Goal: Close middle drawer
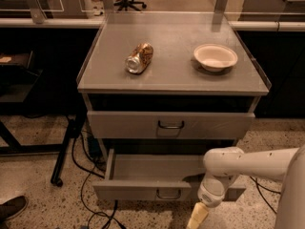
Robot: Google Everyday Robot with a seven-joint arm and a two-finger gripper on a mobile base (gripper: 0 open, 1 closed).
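The middle drawer's lower edge [188,199] is above my gripper's fingers, so I should lift them against the drawer's front panel [190,191] next to its handle and push the drawer in.
The middle drawer [143,173] is the low, wide grey one, pulled out of the cabinet near the floor. Its inside looks empty. Its front panel [128,192] has a small dark wire handle [169,193] at the centre. My gripper [197,217] hangs from the white arm [248,163], which comes in from the right. It is just in front of the drawer's front panel, right of the handle and slightly below it. The arm hides the right part of the panel.
Above is a taller shut drawer [119,124] with a larger handle [170,125]. On the cabinet top [171,75] lie an intact can [139,58] and a white bowl [215,57]. Cables [90,175] and a stand leg [66,147] lie on the floor to the left. A shoe [12,208] is at the bottom left.
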